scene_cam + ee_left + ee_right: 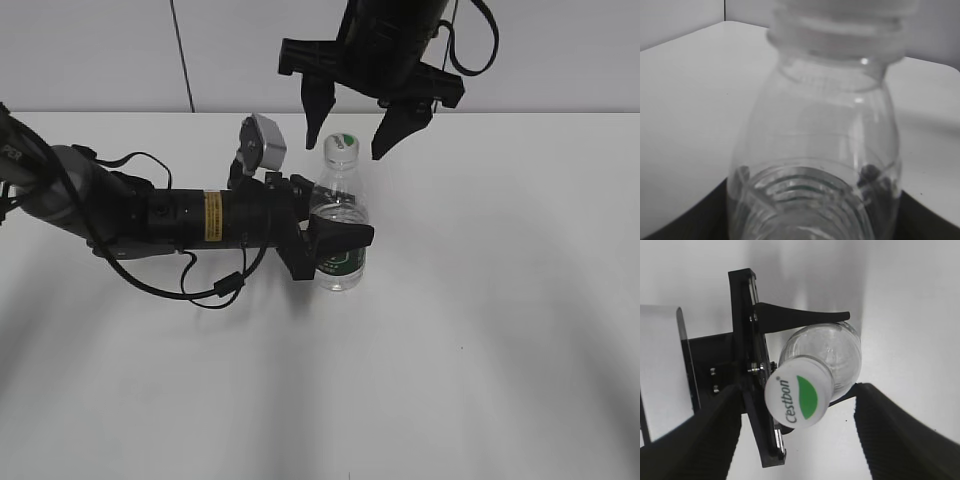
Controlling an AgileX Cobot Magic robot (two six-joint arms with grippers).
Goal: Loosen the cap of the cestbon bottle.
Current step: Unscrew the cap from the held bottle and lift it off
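Observation:
The white cap (341, 149) should twist loose and lift clean off when I turn it, because my left gripper is closed on the cestbon bottle's lower body.
The cestbon bottle (339, 228) stands upright on the white table, clear with a dark green label low on its body. My left gripper (335, 240) is shut on the bottle's lower body from the left. The bottle fills the left wrist view (820, 150). Its white cap (342, 146) with the green leaf mark shows from above in the right wrist view (798, 397). My right gripper (350, 128) is open, one finger on each side of the cap, not touching it; its fingers frame the cap in the right wrist view (799, 435).
The white table (480, 330) spreads around the bottle. The left arm (150, 212) lies across the table's left side with a loose cable (215, 290) under it. A grey wall stands behind the table.

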